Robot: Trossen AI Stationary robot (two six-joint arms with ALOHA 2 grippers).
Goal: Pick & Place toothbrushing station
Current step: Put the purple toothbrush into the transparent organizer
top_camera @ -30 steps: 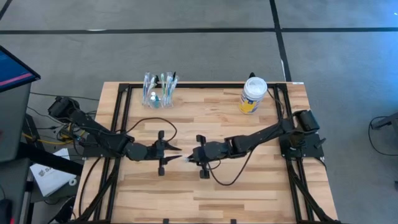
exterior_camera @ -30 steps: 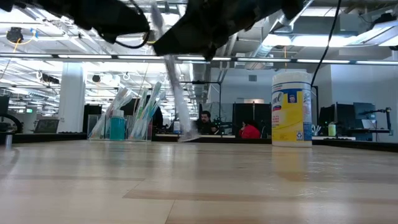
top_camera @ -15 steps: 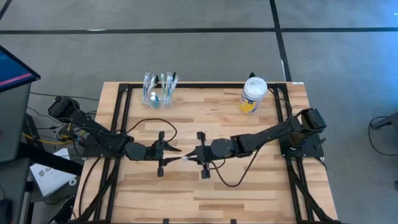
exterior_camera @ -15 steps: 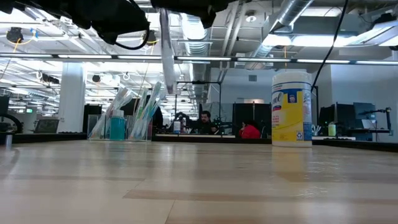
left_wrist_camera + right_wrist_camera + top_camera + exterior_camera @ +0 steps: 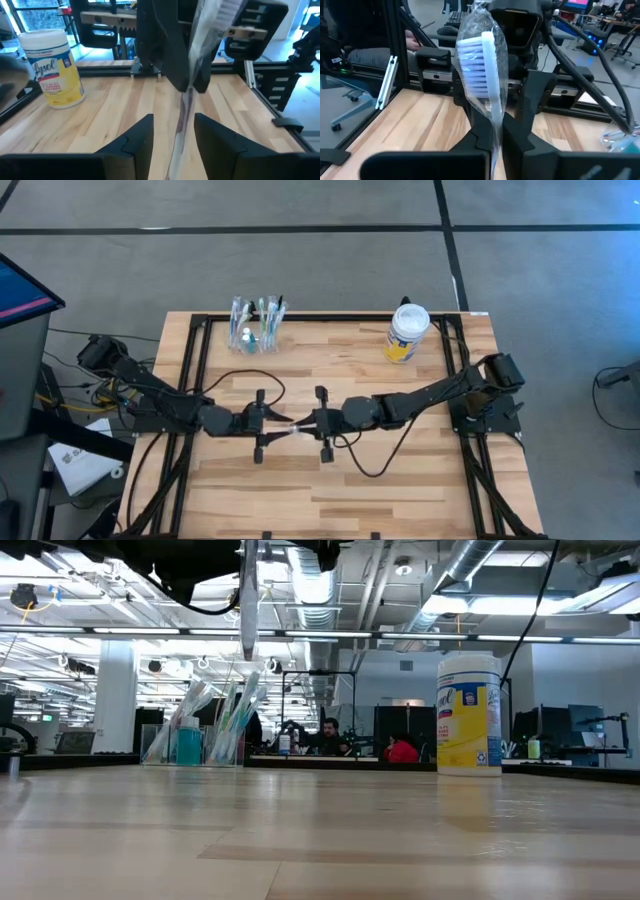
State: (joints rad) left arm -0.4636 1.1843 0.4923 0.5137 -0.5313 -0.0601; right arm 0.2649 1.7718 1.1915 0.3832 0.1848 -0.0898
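I should grab the toothbrush's handle (image 5: 186, 106) below the bristles with my left gripper before my right gripper opens, because my right gripper is holding the toothbrush across from the cup (image 5: 258, 326).
A white toothbrush in clear wrap (image 5: 296, 428) is held above the table's middle by my right gripper (image 5: 310, 426), which is shut on it. In the low view the toothbrush (image 5: 247, 600) hangs nearly upright, high over the table. My left gripper (image 5: 272, 424) is open. Its fingers (image 5: 135, 142) stand on either side of the toothbrush's handle end (image 5: 179, 131), and I cannot tell whether they touch it. The clear cup of toothbrushes (image 5: 257, 326) with a teal tube (image 5: 188, 745) stands at the far left. My right gripper pinches the wrapped toothbrush's handle (image 5: 496, 125) between its two fingers, a little below the bristle head (image 5: 479, 60). The fingers come level from the table's right side. The toothbrush is lifted clear of the table, and its handle end reaches between my left gripper's fingers.
A white-lidded jar with a yellow label (image 5: 408, 332) stands at the far right and also shows in the low view (image 5: 468, 712). Black frame rails (image 5: 196, 370) run along the table's left and right sides. People sit in the room beyond the table.
My right gripper has risen beside my left gripper, carrying the toothbrush. The toothbrush has risen from near the tabletop and turned from slanted to nearly upright in the low view.
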